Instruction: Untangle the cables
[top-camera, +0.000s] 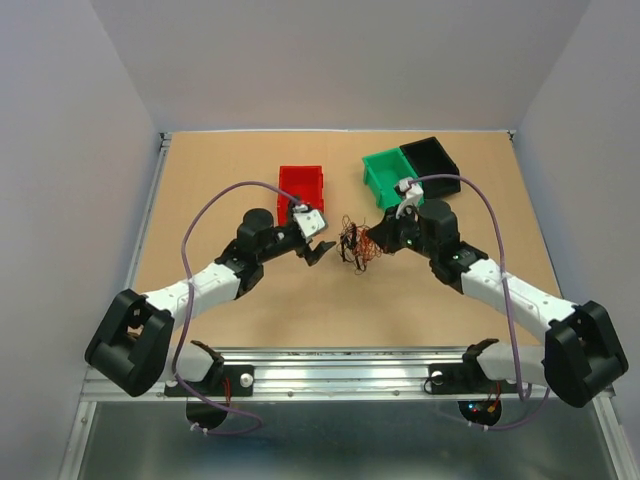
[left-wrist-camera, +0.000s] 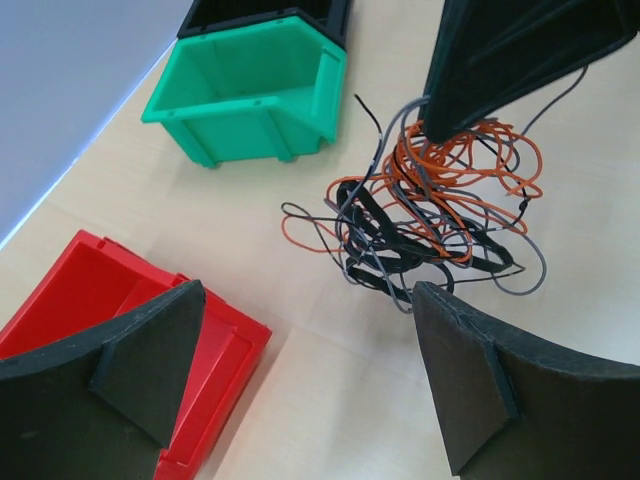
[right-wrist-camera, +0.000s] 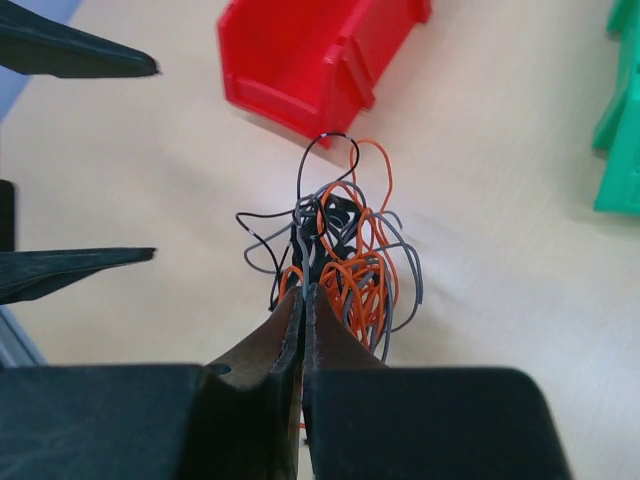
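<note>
Tangled grey and orange wires are pinched together in my right gripper, so my left gripper should grab the grey wire beside the right gripper's fingers and pull it up.
The cables are a small knot of thin orange, black and grey wires in the middle of the table. My right gripper is shut on strands at the bunch's right side. In the right wrist view its jaws meet on a grey and an orange wire, and the rest of the cables spreads beyond the tips. My left gripper stands open just left of the bunch, not touching it. In the left wrist view the cables lie ahead of the wide-open left gripper, nothing between its fingers.
A red bin stands behind the left gripper. A green bin and a black bin stand side by side at the back right. The left wrist view shows the red bin close under the left finger.
</note>
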